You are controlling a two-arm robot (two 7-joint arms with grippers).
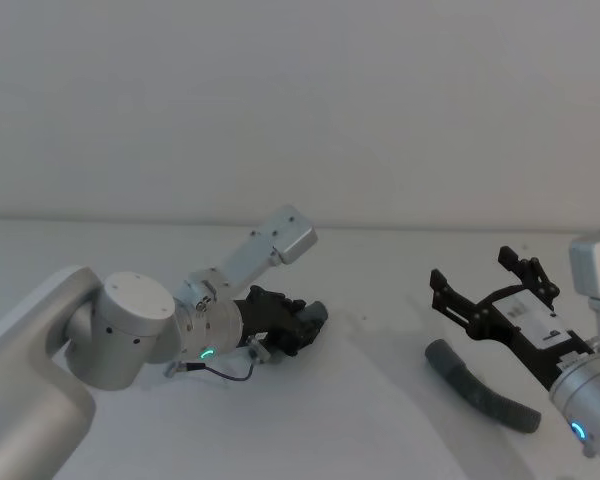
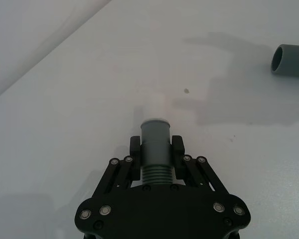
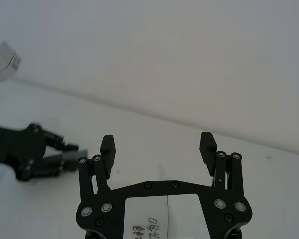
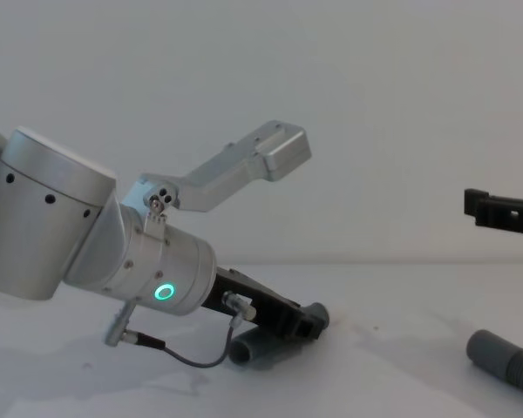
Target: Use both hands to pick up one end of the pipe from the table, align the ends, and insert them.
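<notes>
I expect the cuff (image 4: 492, 350) to stay in line when I lift the hose by its ribs, because the ribbed hose runs straight into its grey cuff.
My left gripper (image 1: 302, 322) is low over the white table (image 1: 380, 440) and shut on the short pipe piece. In the left wrist view its fingers (image 2: 177, 149) clamp the grey cuff (image 2: 155, 137), whose pale tip (image 2: 152, 108) points forward; ribbed hose (image 2: 155, 175) shows behind it. The other pipe piece (image 1: 480, 392) lies curved on the table to the right, with its open cuff end (image 2: 291, 60) facing the left gripper (image 2: 155, 147). My right gripper (image 1: 472, 268) hovers open above that piece with nothing between its fingers (image 3: 208, 145).
A plain pale wall rises behind the table's far edge (image 1: 380, 228). The left gripper (image 3: 40, 155) shows far off in the right wrist view. A thin black cable (image 4: 192, 359) loops under the left wrist (image 4: 161, 270).
</notes>
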